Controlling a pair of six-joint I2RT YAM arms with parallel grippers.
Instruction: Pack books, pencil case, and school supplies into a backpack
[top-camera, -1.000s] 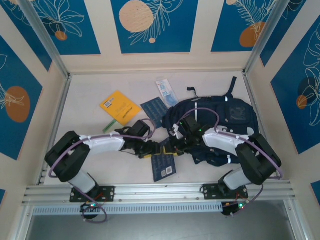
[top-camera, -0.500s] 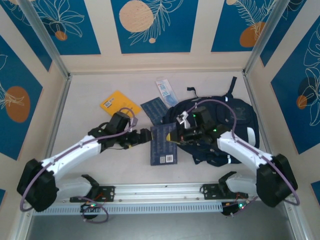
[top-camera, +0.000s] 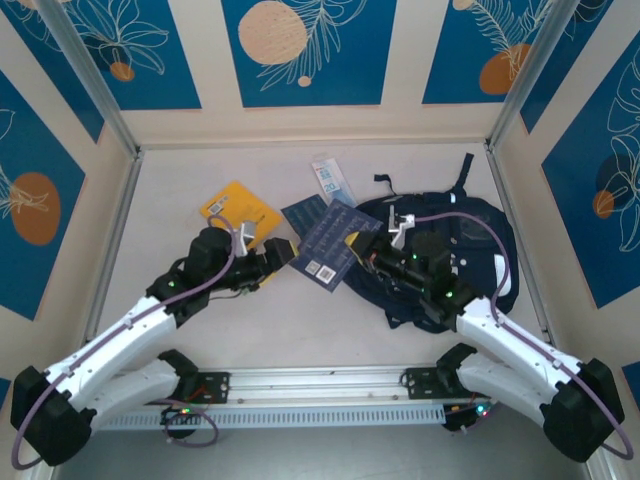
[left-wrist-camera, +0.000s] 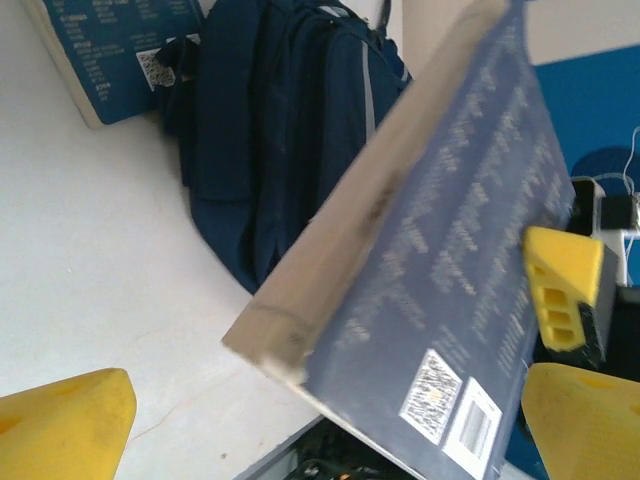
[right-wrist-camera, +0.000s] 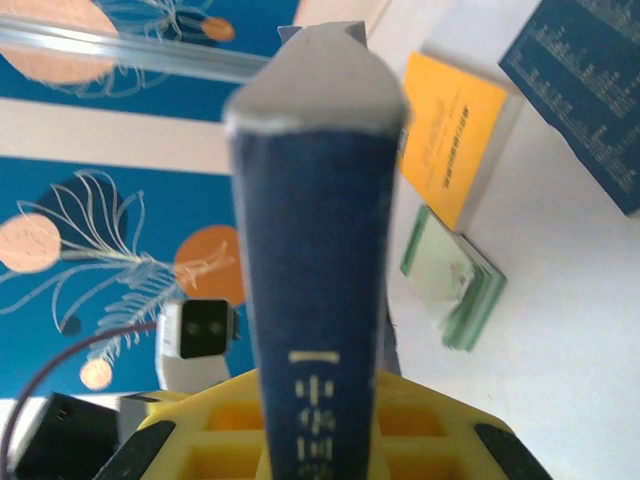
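I should keep moving my left gripper in, since the raised navy book's free corner (top-camera: 296, 264) points into its open fingers, until the fingers close around both covers (left-wrist-camera: 365, 390).
My right gripper (top-camera: 372, 257) is shut on the spine edge of a dark navy book (top-camera: 330, 245), which hangs tilted above the table just left of the backpack (top-camera: 470, 235). In the right wrist view the book's spine (right-wrist-camera: 315, 300) is clamped between the yellow jaws. My left gripper (top-camera: 283, 250) stands open beside the book's left corner, its yellow fingers (left-wrist-camera: 60, 420) wide apart and off the cover (left-wrist-camera: 440, 280). A second navy book (top-camera: 305, 212) and the yellow-orange book (top-camera: 240, 210) lie flat behind. A pale green packet (right-wrist-camera: 455, 275) lies by the yellow book (right-wrist-camera: 450, 140).
A pale blue-white packet (top-camera: 332, 180) lies at the back, beside the backpack's top. The backpack (left-wrist-camera: 280, 120) lies on its side at the right, straps trailing toward the back wall. Bare white table (top-camera: 250, 320) stretches in front, up to the metal rail at the near edge.
The left gripper opened and let go of the navy book, then drew back left. The right gripper lifted the book and carried it away from the front edge, tilting it beside the backpack.
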